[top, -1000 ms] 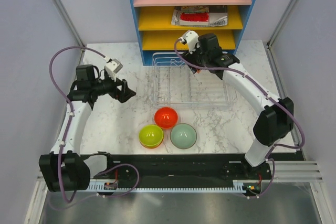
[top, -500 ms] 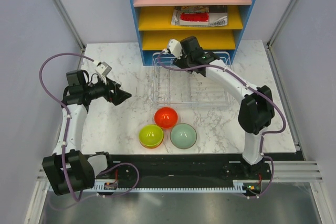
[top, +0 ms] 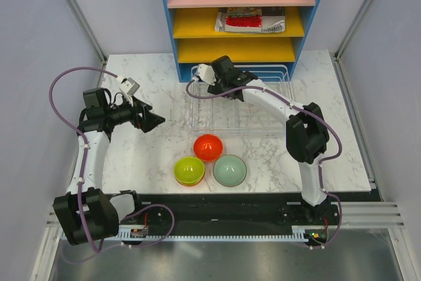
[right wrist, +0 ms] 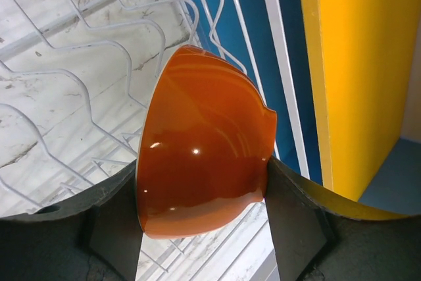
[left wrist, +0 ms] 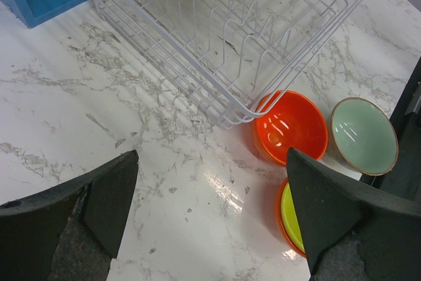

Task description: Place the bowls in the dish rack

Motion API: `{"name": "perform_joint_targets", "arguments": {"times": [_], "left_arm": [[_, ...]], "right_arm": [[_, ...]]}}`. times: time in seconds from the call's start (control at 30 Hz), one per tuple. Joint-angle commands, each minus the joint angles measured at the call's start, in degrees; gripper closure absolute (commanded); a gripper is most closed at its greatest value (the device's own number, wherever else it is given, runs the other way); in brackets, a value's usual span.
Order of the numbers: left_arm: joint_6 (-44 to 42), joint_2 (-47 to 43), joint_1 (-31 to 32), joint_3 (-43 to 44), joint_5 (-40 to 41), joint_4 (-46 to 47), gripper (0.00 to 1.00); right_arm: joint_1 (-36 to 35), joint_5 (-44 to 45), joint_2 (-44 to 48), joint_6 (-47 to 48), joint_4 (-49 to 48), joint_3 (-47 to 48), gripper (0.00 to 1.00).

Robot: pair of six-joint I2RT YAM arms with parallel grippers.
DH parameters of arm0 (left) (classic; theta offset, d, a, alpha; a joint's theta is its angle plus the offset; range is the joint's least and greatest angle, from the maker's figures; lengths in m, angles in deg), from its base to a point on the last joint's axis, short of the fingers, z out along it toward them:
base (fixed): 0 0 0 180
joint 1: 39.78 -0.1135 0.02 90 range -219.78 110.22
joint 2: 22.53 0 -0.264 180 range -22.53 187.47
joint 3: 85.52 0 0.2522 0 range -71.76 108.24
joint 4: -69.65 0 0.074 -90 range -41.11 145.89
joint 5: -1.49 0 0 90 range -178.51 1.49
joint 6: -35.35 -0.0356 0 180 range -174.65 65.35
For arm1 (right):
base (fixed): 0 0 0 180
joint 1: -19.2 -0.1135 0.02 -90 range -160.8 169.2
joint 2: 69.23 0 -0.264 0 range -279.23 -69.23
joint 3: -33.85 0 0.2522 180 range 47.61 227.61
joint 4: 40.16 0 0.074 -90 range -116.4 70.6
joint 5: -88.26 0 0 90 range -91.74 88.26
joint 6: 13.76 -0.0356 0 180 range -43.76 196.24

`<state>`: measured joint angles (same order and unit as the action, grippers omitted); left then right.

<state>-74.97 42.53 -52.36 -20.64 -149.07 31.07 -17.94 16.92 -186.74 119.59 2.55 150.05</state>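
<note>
The mint bowl (top: pixel 229 171) lies with its opening facing up, but the dish rack's pegs take bowls on edge. My left gripper should therefore pick the bowl up and hand it to my right gripper.
The white wire dish rack (top: pixel 256 111) stands at the back of the table with nothing resting in its prongs. My right gripper (top: pixel 221 78) hovers over its back left corner, shut on an orange bowl (right wrist: pixel 200 159) held on edge above the rack wires (right wrist: pixel 79 90); the top view hides that bowl. In front of the rack sit a red bowl (top: pixel 208 147), a lime green bowl (top: pixel 189 170) nested in an orange one, and a pale mint bowl (top: pixel 229 170). My left gripper (top: pixel 155 120) is open and holds nothing, left of the rack and above bare marble (left wrist: pixel 197 195).
The blue shelf unit (top: pixel 233 14) with pink and yellow shelves rises right behind the rack; its blue wall (right wrist: pixel 286 64) is close beside the held bowl. Books and a small brown box lie on its shelves. Grey walls close both sides.
My right arm has swung left along the back of the rack with the orange bowl. The left arm pulled back a little to the left, then stayed still.
</note>
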Motion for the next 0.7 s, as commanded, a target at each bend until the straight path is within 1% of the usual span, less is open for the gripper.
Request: {"name": "perform_joint_targets", "arguments": {"times": [0.0, 0.37, 0.67], "left_arm": [[1.33, -1.07, -0.52, -0.66, -2.46, 1.88, 0.0], [1.16, -0.63, -0.87, -0.84, -2.73, 2.05, 0.0], [1.16, -0.63, -1.13, -0.93, -3.17, 2.05, 0.0]], "right_arm": [[-1.08, 3.14, -2.01, 3.84, -3.02, 3.65, 1.0], [-2.14, 4.02, -6.85, 11.31, -3.11, 7.34, 1.0], [-2.32, 5.34, -10.28, 14.83, -1.79, 9.19, 1.0]]}}
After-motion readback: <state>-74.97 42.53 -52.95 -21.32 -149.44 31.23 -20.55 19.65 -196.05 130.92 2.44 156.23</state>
